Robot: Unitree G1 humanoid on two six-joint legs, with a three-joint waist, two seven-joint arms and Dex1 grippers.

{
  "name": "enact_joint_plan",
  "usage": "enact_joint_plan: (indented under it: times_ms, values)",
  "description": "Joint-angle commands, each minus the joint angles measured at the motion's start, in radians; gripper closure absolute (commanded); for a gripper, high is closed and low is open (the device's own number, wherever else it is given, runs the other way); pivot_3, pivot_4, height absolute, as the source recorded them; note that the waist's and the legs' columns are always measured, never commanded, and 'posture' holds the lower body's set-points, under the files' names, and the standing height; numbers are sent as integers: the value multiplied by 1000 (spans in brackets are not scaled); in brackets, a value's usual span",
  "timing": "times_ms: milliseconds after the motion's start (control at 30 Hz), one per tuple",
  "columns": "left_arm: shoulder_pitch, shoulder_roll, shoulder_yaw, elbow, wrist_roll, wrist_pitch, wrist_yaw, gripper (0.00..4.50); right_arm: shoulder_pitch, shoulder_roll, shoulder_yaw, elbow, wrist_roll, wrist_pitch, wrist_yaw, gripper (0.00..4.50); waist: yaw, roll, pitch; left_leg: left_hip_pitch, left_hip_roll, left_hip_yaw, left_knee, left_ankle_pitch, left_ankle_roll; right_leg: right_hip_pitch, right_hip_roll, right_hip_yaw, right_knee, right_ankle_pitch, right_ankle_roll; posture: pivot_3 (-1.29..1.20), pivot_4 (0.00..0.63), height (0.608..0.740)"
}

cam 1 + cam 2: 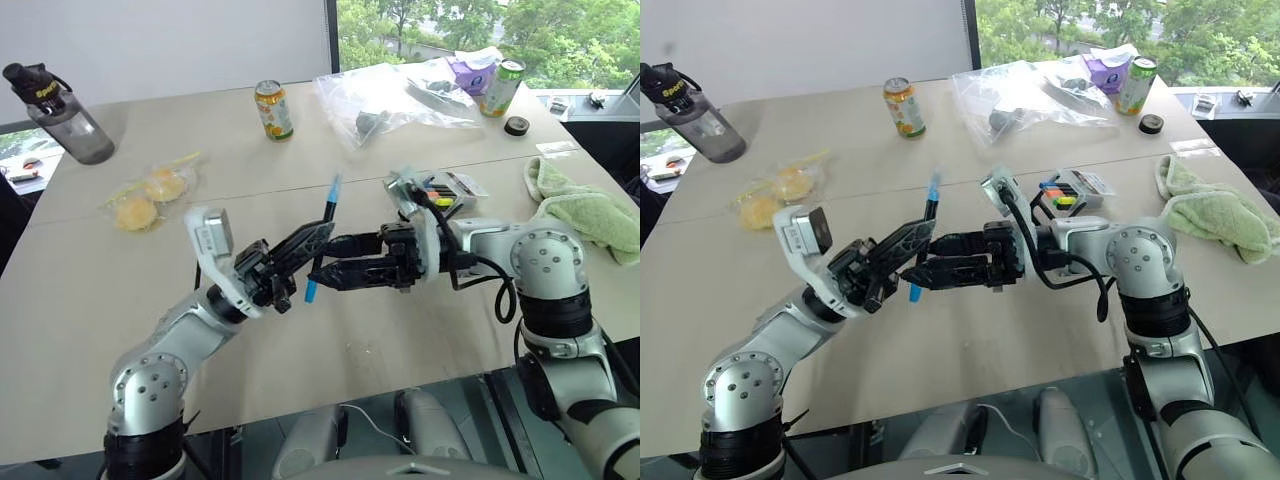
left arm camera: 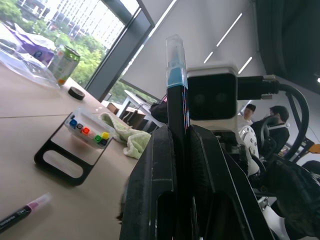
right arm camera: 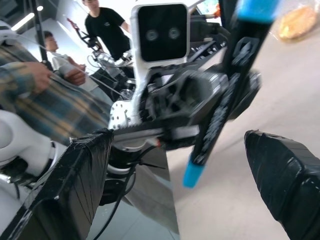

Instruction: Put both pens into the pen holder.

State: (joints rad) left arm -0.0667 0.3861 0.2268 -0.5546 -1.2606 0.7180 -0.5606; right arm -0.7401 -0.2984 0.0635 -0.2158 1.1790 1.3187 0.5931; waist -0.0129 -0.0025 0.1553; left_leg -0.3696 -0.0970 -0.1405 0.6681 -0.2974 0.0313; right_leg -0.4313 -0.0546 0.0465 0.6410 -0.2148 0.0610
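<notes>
The pen holder [image 1: 448, 190] is on my right gripper's side, and my left gripper is holding the black pen. So my right gripper should take hold of the pen's lower part [image 1: 317, 265].
A black pen with light-blue ends [image 1: 322, 238] stands nearly upright above the table, and my left gripper [image 1: 318, 235] is shut on its middle. My right gripper [image 1: 325, 262] points at it from the right, open, one finger on each side of the pen's lower part without touching it. In the right wrist view the pen [image 3: 220, 115] hangs between my spread fingers [image 3: 75, 180]. The pink pen [image 2: 20, 212] lies flat on the table. The black pen holder [image 2: 65, 160], with its clear plastic part holding coloured highlighters, lies on the table behind my right arm [image 1: 450, 190].
A green towel [image 1: 585, 210] lies at the right edge. At the back are a clear plastic bag [image 1: 390, 100], two cans [image 1: 273, 110] [image 1: 503, 88], a tape roll [image 1: 517, 126] and a water bottle [image 1: 60, 115]. A bag of yellow pastries [image 1: 148, 197] lies at the left. People sit beyond the table.
</notes>
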Motion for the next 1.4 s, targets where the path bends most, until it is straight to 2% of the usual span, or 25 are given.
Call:
enact_joint_plan:
  times_ms: [33,100,200,267,333,367,667,900,1133,1167,1300,1400]
  values:
    - [-6,6,-3,-17,-24,-19,-12,4477,-27,4,5,-9,-2,8,-9,0,0,0,0,0,0,0,0,0,0,0,0,0,0,0,0,0,150,739]
    - [-7,6,-8,-17,-20,-21,-14,4500,-33,10,2,0,-7,8,-14,532,0,0,0,0,0,0,0,0,0,0,0,0,0,0,0,0,150,739]
    - [-5,7,-10,-16,-15,-24,-18,4500,-41,13,4,8,-22,1,-14,1708,0,0,0,0,0,0,0,0,0,0,0,0,0,0,0,0,150,739]
    - [-4,7,-11,-17,-14,-25,-19,4500,-47,22,-4,18,-18,2,-19,2544,-1,0,0,0,0,0,0,0,0,0,0,0,0,0,0,0,150,739]
    - [-1,8,-13,-19,-14,-27,-20,4500,-51,31,-11,21,-14,5,-21,3626,-1,0,0,0,0,0,0,0,0,0,0,0,0,0,0,0,150,739]
    - [0,8,-15,-19,-13,-29,-20,4500,-51,31,-9,20,-16,6,-19,3946,-1,0,0,-1,0,0,0,0,0,-1,0,0,0,0,0,0,150,739]
    - [0,4,-33,-14,5,-49,-9,4500,-46,24,11,6,-35,2,-1,4027,-1,0,0,-1,0,0,0,0,0,-1,0,0,0,0,0,0,150,739]
    - [-11,5,-57,-4,17,-58,-11,4500,-40,-10,49,-21,-88,-48,76,4038,-1,0,0,-1,0,0,0,0,0,-1,0,0,0,0,0,0,150,739]
    - [1,22,-70,-16,-55,-17,-16,4500,-44,-7,59,-13,-127,-75,102,4038,-1,0,0,-1,0,0,0,0,0,-1,0,0,0,0,0,0,150,739]
    - [1,23,-72,-15,-52,-17,-11,3534,-44,-7,60,-13,-132,-77,105,4041,0,0,0,-2,0,0,0,0,0,-2,0,0,0,0,0,0,150,739]
    - [-4,25,-77,-8,-33,-22,3,1938,-44,-8,65,-15,-153,-84,118,4041,0,0,0,-2,0,0,0,0,0,-2,0,0,0,0,0,0,150,739]
    - [-4,29,-90,-10,-3,-30,10,424,-47,0,59,-10,-157,-85,117,4041,-1,0,0,-2,0,0,0,0,0,-2,0,0,0,0,0,0,150,739]
